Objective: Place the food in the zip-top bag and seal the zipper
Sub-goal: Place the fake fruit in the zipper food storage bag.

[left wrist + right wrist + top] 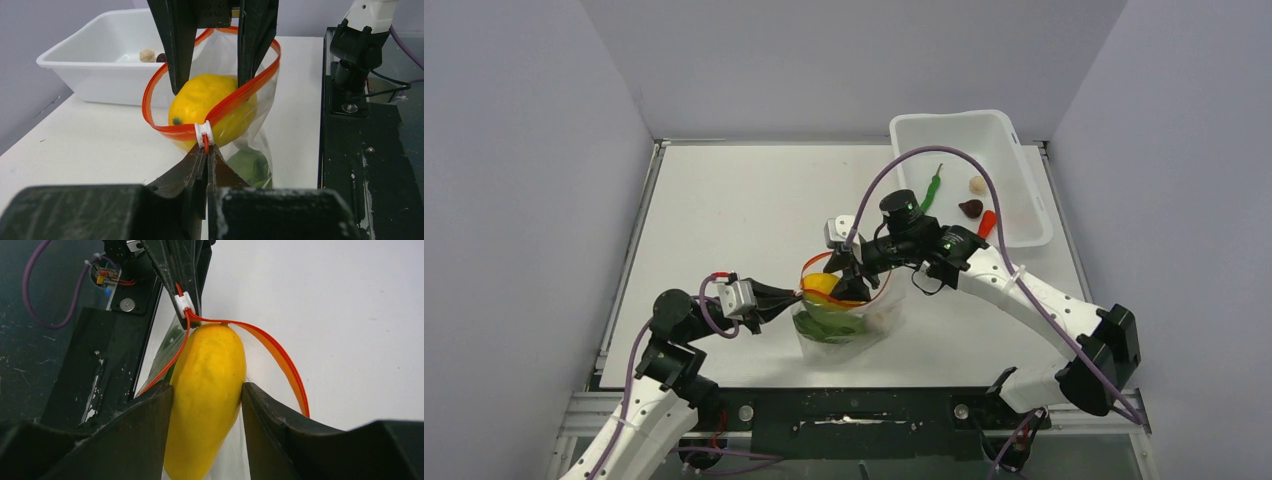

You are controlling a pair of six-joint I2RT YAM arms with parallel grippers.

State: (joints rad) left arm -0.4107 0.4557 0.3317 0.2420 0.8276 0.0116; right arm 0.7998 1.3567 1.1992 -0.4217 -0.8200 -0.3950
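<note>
The yellow lump (212,105) is inside the open zipper loop, so I should keep lowering my right gripper toward the green leaf (250,167) and release the lump below the zipper.
The clear zip-top bag (864,322) stands on the table with its red-orange zipper (165,131) spread into an open loop. My left gripper (206,150) is shut on the zipper's end beside the white slider (204,130). My right gripper (207,395) is shut on the yellow lump (210,365) and holds it in the bag's mouth (821,285). The flat green leaf (248,165) lies inside the bag at the bottom. The thin green pepper (933,188), the beige piece (977,184), the maroon piece (970,208) and the orange-red cone (987,222) lie in the tub.
The white rigid tub (964,130) stands at the back right of the table. The black mounting rail (854,410) runs along the near edge. Grey walls close in the left, back and right sides.
</note>
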